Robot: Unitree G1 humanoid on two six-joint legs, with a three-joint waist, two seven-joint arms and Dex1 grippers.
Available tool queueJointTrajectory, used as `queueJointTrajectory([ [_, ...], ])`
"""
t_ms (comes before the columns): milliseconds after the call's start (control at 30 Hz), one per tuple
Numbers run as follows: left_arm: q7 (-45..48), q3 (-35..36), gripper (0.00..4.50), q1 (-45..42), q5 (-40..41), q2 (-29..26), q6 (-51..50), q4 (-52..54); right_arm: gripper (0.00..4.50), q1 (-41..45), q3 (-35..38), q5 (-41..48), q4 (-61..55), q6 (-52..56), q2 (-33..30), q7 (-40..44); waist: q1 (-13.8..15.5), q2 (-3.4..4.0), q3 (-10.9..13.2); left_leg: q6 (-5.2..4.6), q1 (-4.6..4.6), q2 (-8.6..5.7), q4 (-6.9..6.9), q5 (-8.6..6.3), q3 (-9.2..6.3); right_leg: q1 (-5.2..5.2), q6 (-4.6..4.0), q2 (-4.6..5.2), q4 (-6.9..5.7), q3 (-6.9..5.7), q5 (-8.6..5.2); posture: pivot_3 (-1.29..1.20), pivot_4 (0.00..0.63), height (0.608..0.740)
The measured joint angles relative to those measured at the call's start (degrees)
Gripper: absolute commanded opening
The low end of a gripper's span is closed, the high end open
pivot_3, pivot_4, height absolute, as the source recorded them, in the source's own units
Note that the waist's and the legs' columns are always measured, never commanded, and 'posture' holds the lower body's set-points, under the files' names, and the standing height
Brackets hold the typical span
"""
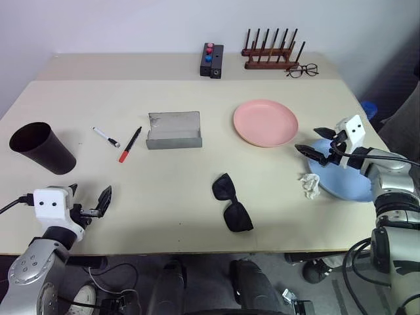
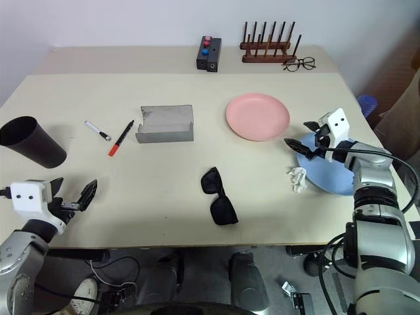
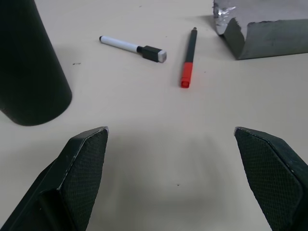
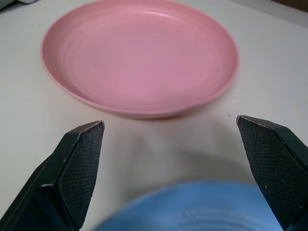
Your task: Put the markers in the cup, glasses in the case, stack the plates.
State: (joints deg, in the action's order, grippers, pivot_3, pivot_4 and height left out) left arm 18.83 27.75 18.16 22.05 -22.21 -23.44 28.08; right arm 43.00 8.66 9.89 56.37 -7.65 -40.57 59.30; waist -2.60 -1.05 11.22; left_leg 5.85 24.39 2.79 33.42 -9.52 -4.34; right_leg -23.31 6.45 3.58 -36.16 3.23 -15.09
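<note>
I expect the black marker [image 1: 130,145] to sink below the cup's rim when I drop it in, because the black cup [image 1: 46,148] is taller than the marker is long.
The black cup [image 1: 41,148] stands at the table's left edge. To its right lie the white marker [image 1: 105,136] and the red-tipped black marker [image 1: 130,144], then the open grey case [image 1: 174,130]. The black sunglasses [image 1: 231,202] lie near the front middle. The pink plate [image 1: 265,122] sits right of centre, and the light blue plate [image 1: 342,184] is at the right edge. My right gripper [image 1: 318,143] hovers open over the blue plate's far left rim, pointing at the pink plate [image 4: 139,57]. My left gripper [image 1: 88,195] is open and empty at the front left, facing the markers [image 3: 134,46].
A crumpled white paper scrap [image 1: 310,185] lies against the blue plate's left rim. At the back stand a small black box with coloured buttons [image 1: 211,60], a wooden peg rack [image 1: 272,52] and clear-lens spectacles [image 1: 302,69].
</note>
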Motion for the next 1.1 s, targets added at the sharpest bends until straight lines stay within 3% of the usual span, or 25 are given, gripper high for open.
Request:
queueJointTrajectory([
  [267,-0.3,-1.6,4.31,-1.4,-0.4,0.3,0.3,-0.9,4.50,-1.6,-0.2,0.5,-7.7,3.1,1.2,-1.2,0.1,0.00,0.0,0.00,0.00,0.00,0.04,0.00,0.00,0.02,0.02,0.00,-0.03,0.00,0.01,0.00,0.150,0.740],
  [500,-1.4,-2.3,4.31,-3.3,-0.3,0.1,-1.0,-0.9,4.50,-9.0,-0.2,2.2,-21.5,10.0,1.3,-2.7,0.0,0.01,0.0,0.00,0.00,0.00,0.12,0.00,-0.01,0.04,0.04,-0.01,-0.09,0.00,0.02,0.00,0.150,0.740],
  [733,-4.5,-4.1,4.41,-8.8,-0.3,-0.8,-6.6,-0.4,4.50,-9.2,-1.7,2.8,-33.6,16.8,4.9,-6.3,0.1,0.01,0.0,0.00,0.01,0.02,0.32,0.00,-0.03,0.06,0.04,-0.04,-0.21,0.01,0.02,0.00,0.150,0.740],
  [900,-7.3,-5.8,4.41,-16.5,-1.2,-3.8,-13.7,-1.5,4.50,-9.9,-4.6,2.9,-41.6,19.3,8.5,-7.8,0.4,0.01,0.0,0.00,0.02,0.01,0.39,0.00,-0.07,0.08,0.09,-0.05,-0.24,0.00,0.05,0.00,0.150,0.740],
  [1100,-8.3,-12.4,4.41,-32.6,-2.9,-6.9,-23.0,-10.0,4.50,-14.7,-9.5,6.1,-57.6,25.7,11.8,-8.0,0.4,0.00,0.0,0.00,0.04,0.01,0.41,0.00,-0.15,0.10,0.22,-0.10,-0.25,-0.01,0.10,0.00,0.150,0.740],
])
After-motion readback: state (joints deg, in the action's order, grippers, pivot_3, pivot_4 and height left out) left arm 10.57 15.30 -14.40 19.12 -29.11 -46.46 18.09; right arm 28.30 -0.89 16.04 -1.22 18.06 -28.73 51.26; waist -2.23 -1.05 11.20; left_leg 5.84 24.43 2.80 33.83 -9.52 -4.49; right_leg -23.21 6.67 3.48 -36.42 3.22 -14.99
